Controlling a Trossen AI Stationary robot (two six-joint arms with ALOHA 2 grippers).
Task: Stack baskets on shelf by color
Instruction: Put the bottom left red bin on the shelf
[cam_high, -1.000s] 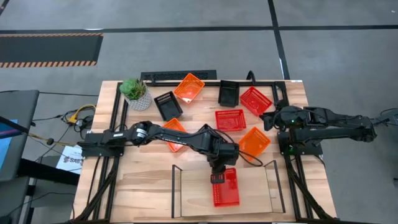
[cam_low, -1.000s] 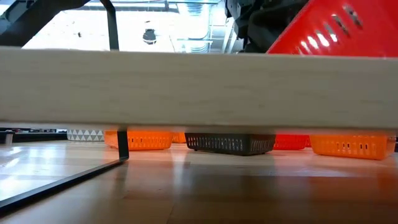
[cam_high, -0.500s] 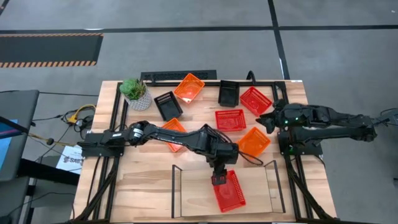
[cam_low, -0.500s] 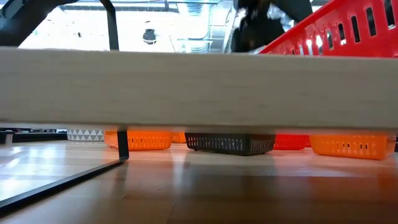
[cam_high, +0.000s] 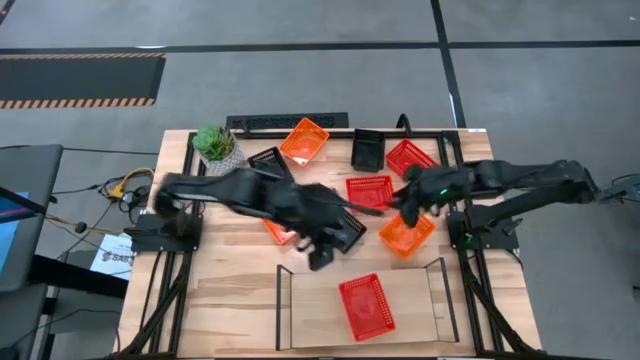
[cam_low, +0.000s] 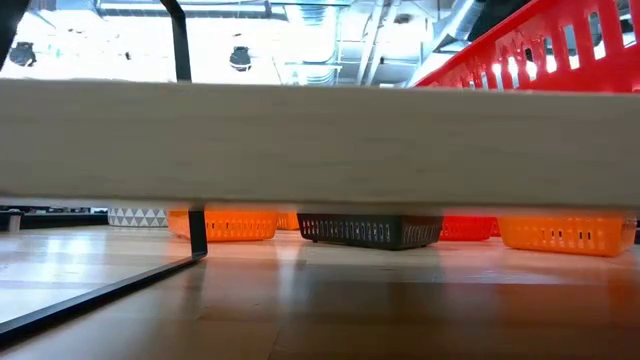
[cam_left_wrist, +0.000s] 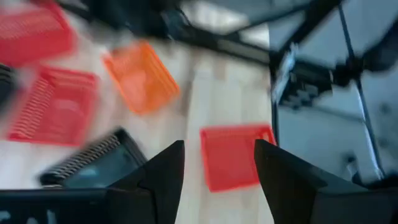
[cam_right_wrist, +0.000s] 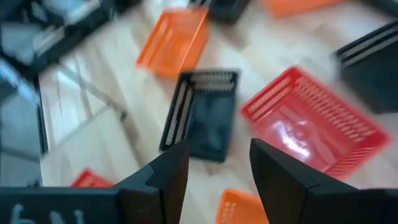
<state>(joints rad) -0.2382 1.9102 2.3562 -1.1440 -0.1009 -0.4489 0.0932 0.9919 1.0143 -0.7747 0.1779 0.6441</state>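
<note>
I expect the other red basket to fit down inside the red basket on the shelf when I lower it, because the basket on the shelf has an open top wider than its base.
One red basket sits slightly askew on its base on the shelf near the front edge; the low view shows the red basket on the shelf board. My left gripper hovers open just beyond the shelf, left of the basket, fingers empty in its wrist view. My right gripper hovers open between a red basket and an orange basket; in the wrist view my right gripper looks down on a black basket.
More baskets lie on the tabletop: orange, black, red, black, and an orange one partly under my left arm. A potted plant stands far left. The shelf's black end frames stand upright.
My left gripper has let go of the red basket and drawn back up and toward the far left, off the shelf. The basket has settled onto the shelf board, turned slightly askew. My right arm has reached toward the table's middle, over the red and orange baskets.
</note>
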